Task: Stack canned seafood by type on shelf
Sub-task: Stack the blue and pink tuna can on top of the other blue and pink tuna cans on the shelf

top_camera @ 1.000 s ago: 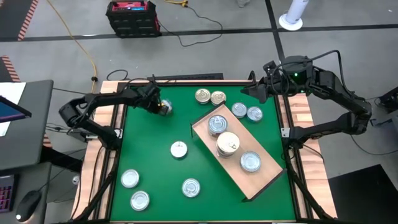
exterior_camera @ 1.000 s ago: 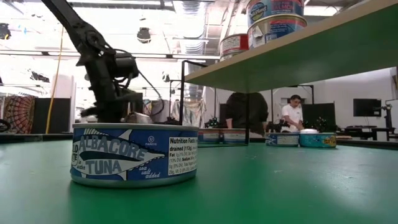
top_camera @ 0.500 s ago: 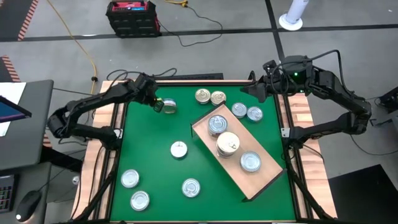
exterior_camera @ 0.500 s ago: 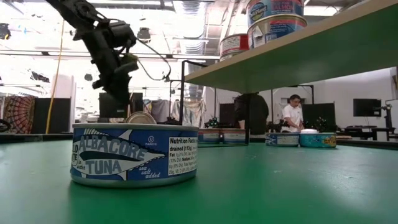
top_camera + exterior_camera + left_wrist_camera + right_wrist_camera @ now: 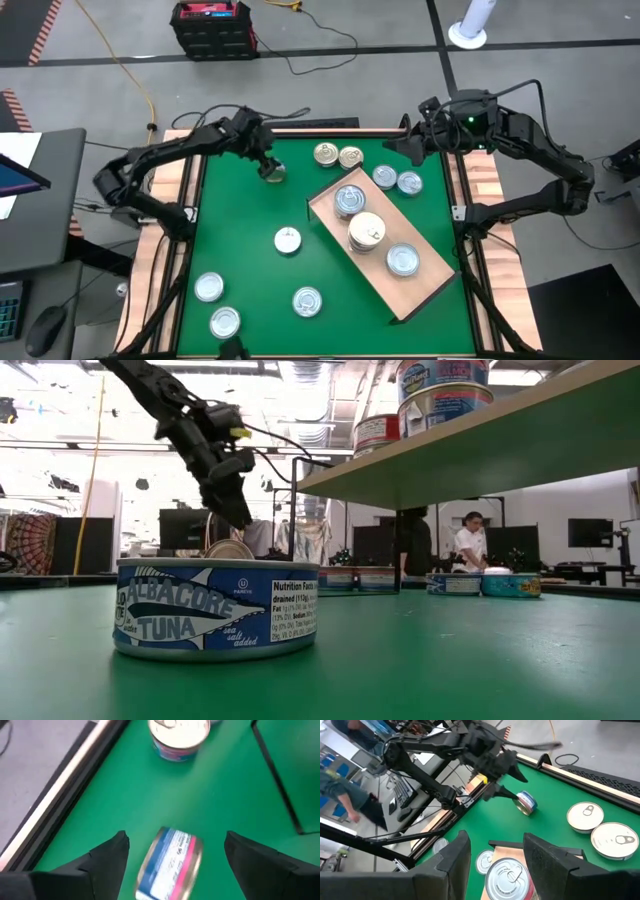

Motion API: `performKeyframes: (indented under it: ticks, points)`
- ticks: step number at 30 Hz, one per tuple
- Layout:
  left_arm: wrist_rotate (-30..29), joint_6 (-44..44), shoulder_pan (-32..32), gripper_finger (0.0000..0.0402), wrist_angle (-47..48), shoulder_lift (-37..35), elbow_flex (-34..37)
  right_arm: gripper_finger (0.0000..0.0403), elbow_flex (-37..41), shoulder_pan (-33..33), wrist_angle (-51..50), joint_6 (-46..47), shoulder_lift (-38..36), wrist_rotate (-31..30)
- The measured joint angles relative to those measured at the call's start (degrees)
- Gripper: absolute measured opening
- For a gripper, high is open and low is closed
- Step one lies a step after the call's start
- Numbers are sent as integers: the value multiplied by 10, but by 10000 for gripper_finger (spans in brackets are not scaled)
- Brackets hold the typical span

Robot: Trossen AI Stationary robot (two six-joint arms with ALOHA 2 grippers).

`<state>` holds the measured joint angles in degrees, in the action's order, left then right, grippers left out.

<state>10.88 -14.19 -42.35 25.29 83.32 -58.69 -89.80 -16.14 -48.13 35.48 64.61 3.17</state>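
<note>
The blue and pink can [image 5: 276, 175] is tipped on its rim, so my left gripper should grip its flat ends and turn it upright over the shelf's stack [image 5: 367, 230].
A blue and pink labelled can [image 5: 170, 862] lies tipped on its rim on the green mat near the far left corner, also seen as the can [image 5: 273, 172] from above and the can [image 5: 526, 802] in the right wrist view. My left gripper [image 5: 176, 836] hangs open just above it, one finger on either side, touching nothing. The shelf [image 5: 430, 285], a light-wood board, lies slantwise at the right and carries cans [image 5: 349, 200], one stack [image 5: 367, 232] among them. My right gripper [image 5: 495, 840] waits open, high over the far right corner.
Loose cans lie on the mat: two gold-lidded ones [image 5: 338, 156] and two bluish ones [image 5: 397, 180] at the far side, one [image 5: 287, 240] in the middle, three [image 5: 225, 322] near the front left. A tuna can [image 5: 215, 608] stands close before the low camera. People show in the room behind.
My left gripper has opened and let go of the can, then risen and drawn back toward the table's far edge while its wrist rolled. The can stays on the mat near the far left corner, tipped on its rim.
</note>
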Motion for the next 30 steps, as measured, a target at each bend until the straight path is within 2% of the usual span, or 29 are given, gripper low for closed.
performKeyframes:
  ticks: [8,12,17,21,27,30]
  points:
    - [62,-134,-2,315,33,76,-45,204,0,0,6,5,0,7]
    - [16,-220,-2,315,65,94,-46,204,0,0,6,5,0,9]
    - [-29,-275,-2,310,96,96,-46,204,0,0,6,5,0,9]
    - [-51,-269,-1,278,117,96,-46,204,0,0,6,0,0,1]
    - [-64,-268,0,182,177,96,-46,204,0,0,6,-9,0,1]
    - [-63,-224,0,181,192,95,-46,204,0,0,6,-10,0,1]
